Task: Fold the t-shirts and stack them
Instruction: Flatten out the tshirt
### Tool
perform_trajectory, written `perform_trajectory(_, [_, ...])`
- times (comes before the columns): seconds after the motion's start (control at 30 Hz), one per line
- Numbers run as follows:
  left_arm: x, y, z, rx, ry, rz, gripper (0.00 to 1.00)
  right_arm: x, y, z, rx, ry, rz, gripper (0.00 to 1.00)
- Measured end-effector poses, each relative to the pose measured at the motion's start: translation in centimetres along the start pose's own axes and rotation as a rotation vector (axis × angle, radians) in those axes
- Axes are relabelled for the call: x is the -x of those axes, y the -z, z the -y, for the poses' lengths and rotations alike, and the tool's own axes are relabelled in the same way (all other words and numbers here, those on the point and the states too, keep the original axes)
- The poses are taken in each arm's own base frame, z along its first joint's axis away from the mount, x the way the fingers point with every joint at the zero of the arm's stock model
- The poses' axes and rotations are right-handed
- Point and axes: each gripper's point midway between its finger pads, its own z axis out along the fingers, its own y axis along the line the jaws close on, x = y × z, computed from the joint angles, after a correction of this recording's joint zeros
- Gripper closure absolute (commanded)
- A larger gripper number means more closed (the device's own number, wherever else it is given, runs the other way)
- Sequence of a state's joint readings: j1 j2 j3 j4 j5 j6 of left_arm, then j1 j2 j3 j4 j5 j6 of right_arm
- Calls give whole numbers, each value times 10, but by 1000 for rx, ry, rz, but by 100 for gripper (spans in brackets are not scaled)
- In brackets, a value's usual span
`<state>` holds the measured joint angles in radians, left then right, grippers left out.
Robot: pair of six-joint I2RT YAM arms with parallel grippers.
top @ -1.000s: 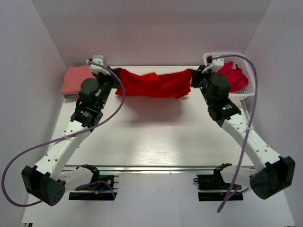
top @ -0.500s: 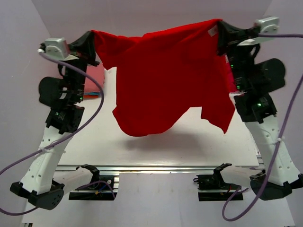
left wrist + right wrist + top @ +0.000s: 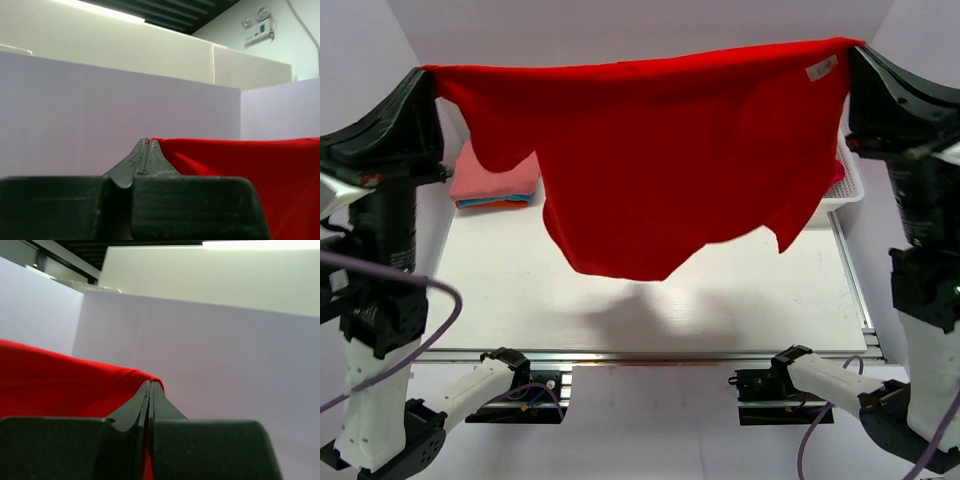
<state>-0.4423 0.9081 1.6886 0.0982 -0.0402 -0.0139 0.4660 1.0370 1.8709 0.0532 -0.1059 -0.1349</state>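
Observation:
My left gripper should take the shirt's lower edge after I lay the shirt across the white table (image 3: pixel 645 322), because the red t-shirt's lower edge hangs uneven (image 3: pixel 670 272) below my grippers.
A bright red t-shirt (image 3: pixel 660 160) hangs spread out high above the table, with a small white tag (image 3: pixel 821 68) near its top right corner. My left gripper (image 3: pixel 425 72) is shut on the shirt's top left corner, and my right gripper (image 3: pixel 852 48) is shut on the top right corner. In the left wrist view the closed tips (image 3: pixel 146 141) pinch the red cloth (image 3: pixel 240 160), which runs off to the right. The right wrist view has its closed tips (image 3: pixel 150 383) pinching the cloth (image 3: pixel 55 380), which runs off to the left. The shirt's lower edge hangs uneven, clear of the table.
A stack of folded shirts (image 3: pixel 490 180), salmon-pink on top with teal and orange edges below, lies at the back left of the white table (image 3: pixel 740 290). A white lattice basket (image 3: pixel 850 185) stands at the back right, mostly hidden behind the red shirt.
Both arms have risen and moved apart, lifting the red shirt from a bunched strip at the back of the table into a wide hanging sheet close to the camera.

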Motion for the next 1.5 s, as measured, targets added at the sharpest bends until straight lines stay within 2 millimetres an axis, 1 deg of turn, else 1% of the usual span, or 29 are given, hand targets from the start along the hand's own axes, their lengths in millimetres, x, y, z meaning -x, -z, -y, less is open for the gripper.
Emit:
perform_trajectory(0.03, [9,3,2,-8,3,14,100,8,3,-2,10,2,14,100])
perform_trajectory(0.1, [19,9,4,-23,8,27,100,22,10,-5,29,5,39,100])
perform_trajectory(0.2, [34,19,9,-49,14,41,100,36,18,-10,59,6,65,100])
perform_trajectory(0.27, [41,24,11,-61,18,49,100,42,22,-14,79,2,75,100])
perform_trajectory(0.33, [46,28,12,-65,21,58,100,42,24,-16,89,-2,76,100])
perform_trajectory(0.4, [46,29,11,-64,21,57,100,34,24,-18,94,-8,65,100])
perform_trajectory(0.47, [41,29,11,-61,21,48,100,19,22,-20,96,-14,37,100])
perform_trajectory(0.5, [35,28,10,-55,21,37,100,8,22,-20,95,-18,16,100])
perform_trajectory(0.57, [18,25,6,-36,20,8,100,-19,20,-20,79,-27,-26,100])
perform_trajectory(0.63, [-12,24,-1,2,15,-36,100,-57,20,-19,52,-37,-83,100])
perform_trajectory(0.67, [-32,24,-5,28,10,-65,100,-77,22,-20,39,-43,-114,100])
perform_trajectory(0.7, [-53,24,-10,54,4,-98,100,-104,26,-19,18,-51,-159,100])
perform_trajectory(0.73, [-77,26,-17,87,-3,-134,100,-129,30,-20,1,-58,-204,100])
perform_trajectory(0.77, [-102,27,-22,116,-11,-175,100,-158,36,-20,-19,-70,-262,100])
perform_trajectory(0.8, [-130,29,-28,149,-22,-228,100,-182,41,-19,-43,-78,-307,100])
perform_trajectory(0.87, [-188,36,-43,229,-45,-322,100,-240,55,-18,-102,-99,-415,100])
perform_trajectory(0.93, [-246,49,-58,307,-75,-422,100,-294,73,-16,-169,-114,-519,100])
perform_trajectory(0.97, [-279,61,-66,352,-95,-480,100,-332,89,-17,-214,-128,-595,100])
perform_trajectory(1.0, [-306,72,-73,385,-116,-535,100,-351,96,-17,-236,-131,-636,100])
perform_trajectory(1.07, [-361,95,-87,457,-160,-637,100,-403,117,-16,-301,-144,-741,100])
perform_trajectory(1.17, [-427,123,-105,529,-215,-765,100,-474,146,-14,-382,-152,-888,100])
perform_trajectory(1.23, [-462,134,-117,565,-239,-824,100,-514,158,-11,-425,-155,-966,100])
perform_trajectory(1.3, [-494,139,-128,593,-252,-870,100,-549,168,-7,-460,-158,-1029,100])
perform_trajectory(1.4, [-539,139,-150,627,-255,-921,100,-587,167,5,-505,-162,-1069,100])
perform_trajectory(1.5, [-581,134,-169,640,-245,-951,100,-619,154,21,-547,-167,-1073,100])
